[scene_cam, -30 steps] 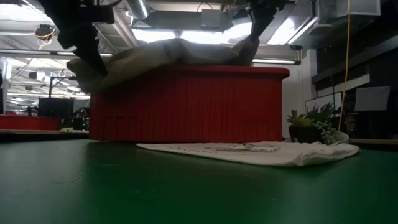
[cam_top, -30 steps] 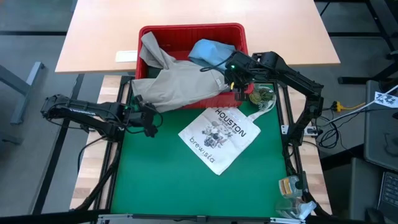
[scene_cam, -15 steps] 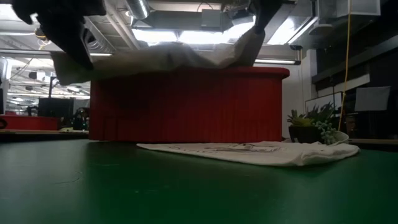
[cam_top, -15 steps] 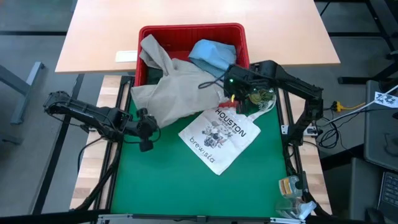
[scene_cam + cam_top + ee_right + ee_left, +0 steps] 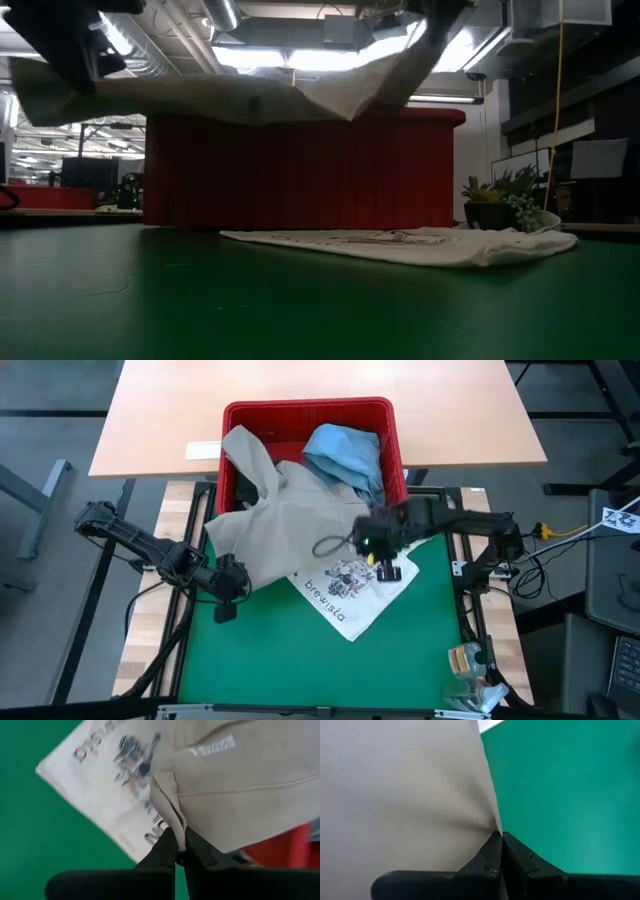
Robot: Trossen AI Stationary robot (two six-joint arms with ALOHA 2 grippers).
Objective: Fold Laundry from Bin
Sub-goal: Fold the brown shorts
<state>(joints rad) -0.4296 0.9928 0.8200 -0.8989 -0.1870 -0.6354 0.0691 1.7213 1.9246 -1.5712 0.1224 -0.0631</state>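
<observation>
The beige garment [image 5: 290, 525] stretches across both grippers and the near mat [image 5: 290, 672] is open, so the robot's left gripper should go on pulling until the garment's far part is clear of the bin, and then let go.
A beige garment [image 5: 290, 525] stretches between my two grippers, its far part still draped over the near rim of the red bin [image 5: 392, 420] and reaching inside. My left gripper [image 5: 232, 582] is shut on the garment's left corner. My right gripper [image 5: 372, 552] is shut on its right corner. In the low view the garment [image 5: 230, 95] hangs above the mat, as high as the bin's rim. A light blue shirt [image 5: 345, 450] lies in the bin. The white printed tote bag [image 5: 345, 600] lies flat on the green mat, partly under the garment. My left gripper pinches the garment's edge [image 5: 492, 822] between its two fingertips, coming slanting down from the table's left. Creases run out from the pinch, and that corner is lifted clear of the mat. My right gripper pinches a folded, stitched hem corner [image 5: 167, 805] of the garment between its fingertips, pointing steeply down. Several layers show at the pinch. The corner hangs clear above the tote bag.
A small potted plant [image 5: 500, 200] stands to the right of the bin, by the tote's handles. The wooden table [image 5: 150, 420] lies behind the bin. Small items [image 5: 465, 660] sit at the near right corner. Bare green mat [image 5: 270, 660] lies toward the near edge.
Both grippers have moved toward the table's near edge while shut on the beige garment, the right one farther and a little down. The garment has been drawn out over the bin's near rim and spread wider, and now covers the tote's far part.
</observation>
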